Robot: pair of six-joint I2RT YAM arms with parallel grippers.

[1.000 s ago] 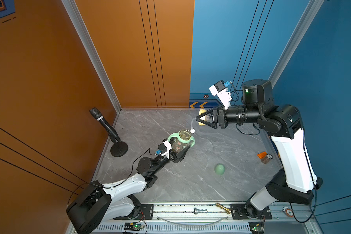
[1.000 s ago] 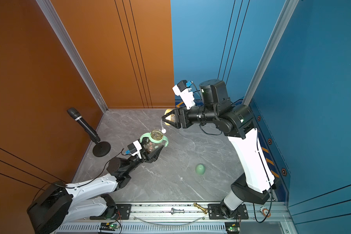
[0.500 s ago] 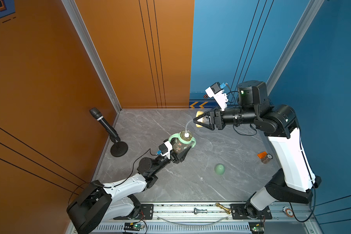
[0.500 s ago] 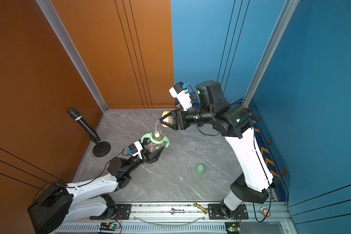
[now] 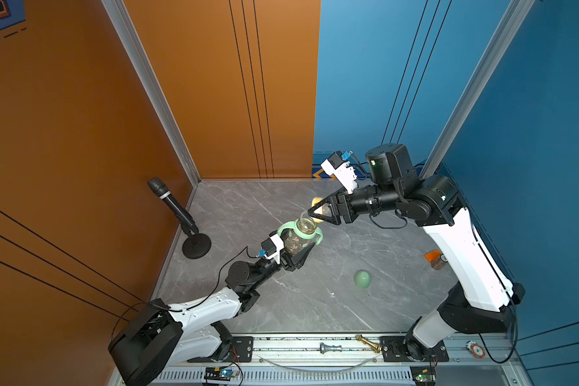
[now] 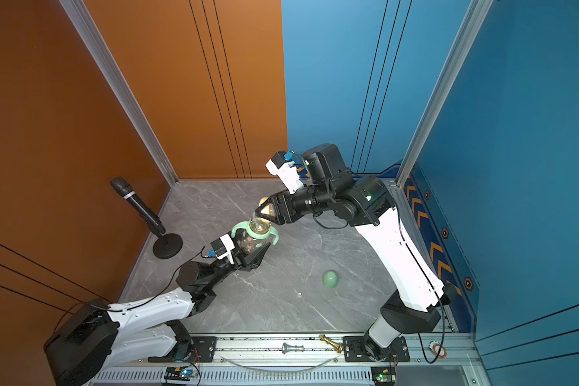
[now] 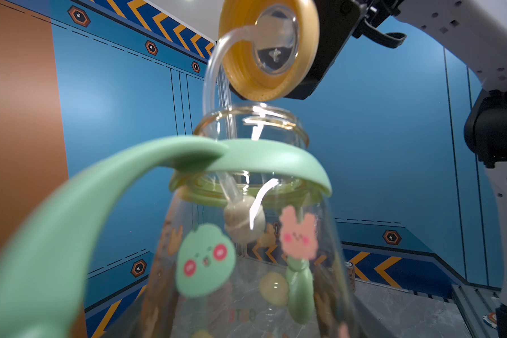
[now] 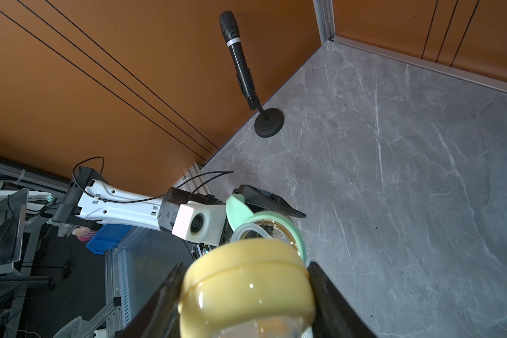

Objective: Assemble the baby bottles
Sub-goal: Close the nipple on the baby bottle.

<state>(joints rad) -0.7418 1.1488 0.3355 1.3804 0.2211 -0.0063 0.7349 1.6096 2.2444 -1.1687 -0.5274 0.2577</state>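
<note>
The straw's weighted end [image 7: 244,218] is hanging inside the bottle. My right gripper should keep lowering the yellow collar until it sits on the bottle's opening [image 5: 307,222].
My left gripper [image 5: 296,248] is shut on the baby bottle [image 5: 297,241], a clear amber-tinted bottle with printed figures [image 7: 297,234], and holds it tilted above the floor. A mint-green two-handled ring [image 5: 286,230] sits round its neck. My right gripper [image 5: 319,209] is shut on the pale yellow collar [image 8: 246,281] just above the bottle's open mouth [image 7: 251,117]. The collar's clear straw [image 7: 210,82] curves down into the mouth, and its weighted end [image 7: 243,221] hangs inside the bottle. The mint-green dome cap [image 5: 362,279] lies on the floor to the right.
A black microphone [image 5: 173,204] on a round stand is at the left wall. A small brown jar with an orange piece [image 5: 436,260] lies behind my right arm. Two chess pieces [image 5: 331,348] and a chip [image 5: 477,350] rest on the front rail.
My right gripper has carried the collar left and down to the bottle's mouth. The straw's weighted end, which hung beside the bottle, is now inside it.
</note>
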